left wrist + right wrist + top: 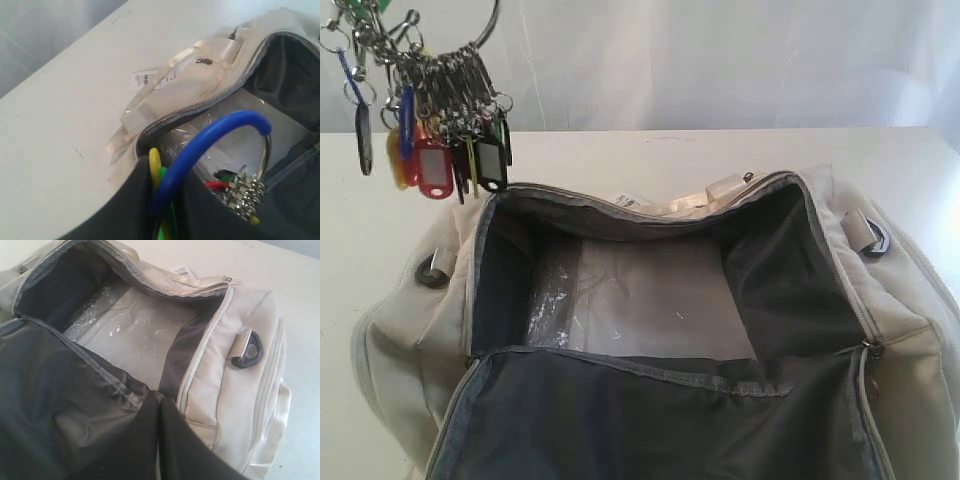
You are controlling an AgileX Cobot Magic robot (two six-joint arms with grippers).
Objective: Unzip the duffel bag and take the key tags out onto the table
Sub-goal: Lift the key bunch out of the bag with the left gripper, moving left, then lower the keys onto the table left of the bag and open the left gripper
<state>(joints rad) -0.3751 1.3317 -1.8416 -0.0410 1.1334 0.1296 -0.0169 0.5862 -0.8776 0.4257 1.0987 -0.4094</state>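
Note:
The key tags (435,165) are hanging free of the duffel bag's rim. My left gripper should go on lowering them toward the tabletop (340,390) next to the bag until they rest there.
The cream-beige duffel bag (895,345) lies unzipped on the white table (370,230), its dark lining and pale floor showing. The key tags (445,150) hang in the air above the bag's far left corner, clear of the opening. In the left wrist view my left gripper (167,174) is shut on the big blue ring (215,135), with yellow and green tags pinched between the fingers. My right gripper (160,399) is shut with nothing seen in it, just over the bag's dark folded-back flap (60,405). Neither gripper shows in the exterior view.
Crinkled clear plastic (552,300) lies on the bag's floor. A white paper label with a barcode (147,78) rests by the shiny handles (150,102) on the far side. A black D-ring (248,352) sits on the bag's end. Bare tabletop lies left of and behind the bag.

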